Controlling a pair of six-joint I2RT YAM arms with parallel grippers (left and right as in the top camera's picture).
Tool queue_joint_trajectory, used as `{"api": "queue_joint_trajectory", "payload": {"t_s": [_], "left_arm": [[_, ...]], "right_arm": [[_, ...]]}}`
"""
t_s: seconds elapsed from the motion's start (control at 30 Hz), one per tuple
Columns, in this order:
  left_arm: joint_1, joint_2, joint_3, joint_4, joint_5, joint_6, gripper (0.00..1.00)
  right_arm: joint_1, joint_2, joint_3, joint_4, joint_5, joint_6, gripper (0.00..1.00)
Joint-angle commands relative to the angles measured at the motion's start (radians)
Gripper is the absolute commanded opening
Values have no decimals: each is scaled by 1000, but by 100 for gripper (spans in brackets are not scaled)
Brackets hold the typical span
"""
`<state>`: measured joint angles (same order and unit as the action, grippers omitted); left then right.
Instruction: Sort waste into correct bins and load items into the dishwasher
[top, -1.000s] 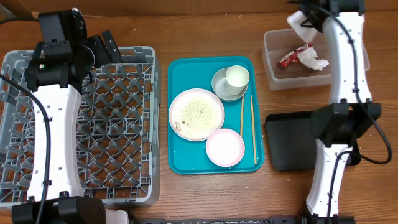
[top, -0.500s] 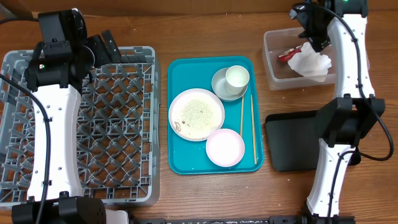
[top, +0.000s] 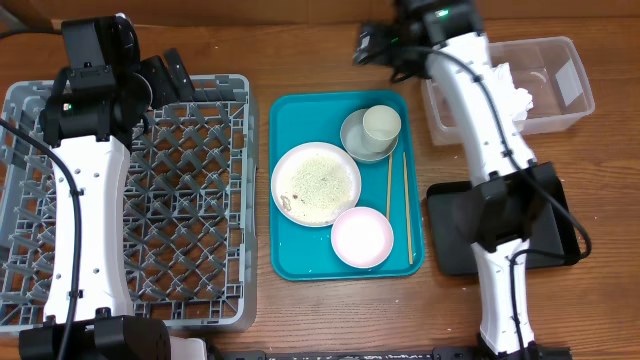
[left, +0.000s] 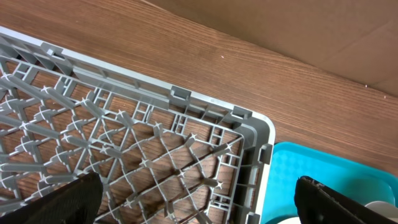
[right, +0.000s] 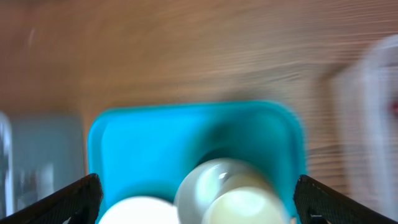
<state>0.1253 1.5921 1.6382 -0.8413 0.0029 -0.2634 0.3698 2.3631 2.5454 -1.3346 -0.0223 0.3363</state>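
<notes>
The dish rack (top: 188, 200) is below my left gripper, so next my right gripper moves back from the teal tray and leaves the cup (top: 381, 125) for my left gripper.
My right gripper (top: 378, 47) hangs open and empty over the table just beyond the teal tray's (top: 300, 120) far edge. In the blurred right wrist view the right gripper (right: 199, 208) spans a white cup (right: 245, 206) standing in a grey bowl (right: 208, 177). On the tray are the cup (top: 381, 123), grey bowl (top: 353, 137), plate (top: 316, 183) with rice scraps, small white-pink bowl (top: 361, 238) and chopsticks (top: 408, 205). A crumpled napkin (top: 510, 88) lies in the clear tub (top: 560, 110). My left gripper (top: 170, 72) is open above the dish rack's (top: 130, 200) far right corner (left: 249, 124).
The black tray (top: 455, 230) lies at the right, partly under my right arm. The rack fills the left side. Bare wood runs between rack and teal tray (left: 317, 174) and along the far edge. The tub (right: 379, 93) shows blurred at the right.
My right arm swung left from above the clear tub to beyond the teal tray. Its jaws opened and the napkin now lies in the tub. The left arm stayed still.
</notes>
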Motion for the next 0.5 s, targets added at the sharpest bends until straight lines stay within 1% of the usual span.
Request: {"api": "queue_joint_trajectory", "payload": {"t_s": [0.0,0.13,0.2,0.33,0.4,0.47], "left_arm": [[-1,3,23,0,-7,-14,100],[-1,3,23,1,-6,-14,100],[-2,3,23,0,-6,-14,100],[-2,3,23,1,-6,-14,100],[-2,3,23,0,-6,-14,100],[-2,3,23,0,-6,-14,100]], "right_arm": [[71,-47,-7,-3,10,-126,100],[147,-47,-7,25,88,-123,100],[172,-47,-6,36,159,-99,100],[172,-61,17,-16,391,88,100],[148,-74,32,-43,466,165,100],[103,-97,42,-48,477,224,100]]}}
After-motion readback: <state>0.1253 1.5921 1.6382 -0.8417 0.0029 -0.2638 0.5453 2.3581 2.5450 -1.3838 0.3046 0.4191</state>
